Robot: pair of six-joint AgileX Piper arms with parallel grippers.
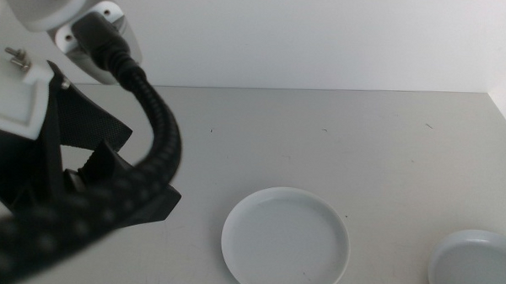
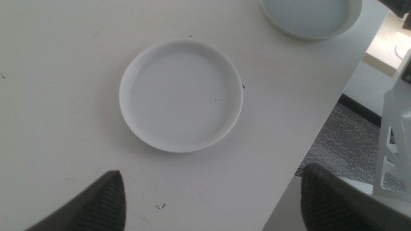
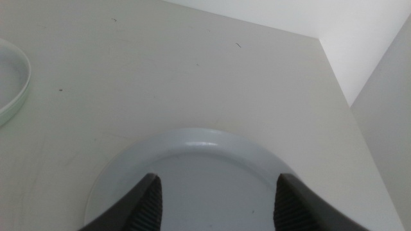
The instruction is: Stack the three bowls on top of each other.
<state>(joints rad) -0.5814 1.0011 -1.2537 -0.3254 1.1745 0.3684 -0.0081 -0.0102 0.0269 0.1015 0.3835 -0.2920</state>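
Observation:
My right gripper's fingers are spread over the grey-blue bowl's middle (image 3: 205, 192). Next, I lift back, move toward the table's edge and pinch the grey-blue bowl's rim on that side (image 3: 273, 156).
A white bowl (image 1: 285, 240) lies upright on the table near the front middle. A pale grey-blue bowl (image 1: 476, 268) sits at the front right corner, cut by the picture's edge. The third bowl is out of view. My left arm (image 1: 91, 178) fills the left foreground. In the left wrist view my left gripper (image 2: 212, 199) is open and holds nothing, hovering short of the white bowl (image 2: 182, 95), with the grey-blue bowl (image 2: 308, 16) beyond. My right gripper (image 3: 218, 199) is open, its jaws spread over the grey-blue bowl (image 3: 192, 160). The white bowl's rim (image 3: 14, 83) shows off to one side.
The table's front edge (image 2: 308, 135) runs close to both bowls, with grey floor beyond it. A white wall (image 1: 324, 35) closes the back of the table. White frame parts (image 2: 398, 141) stand past the edge.

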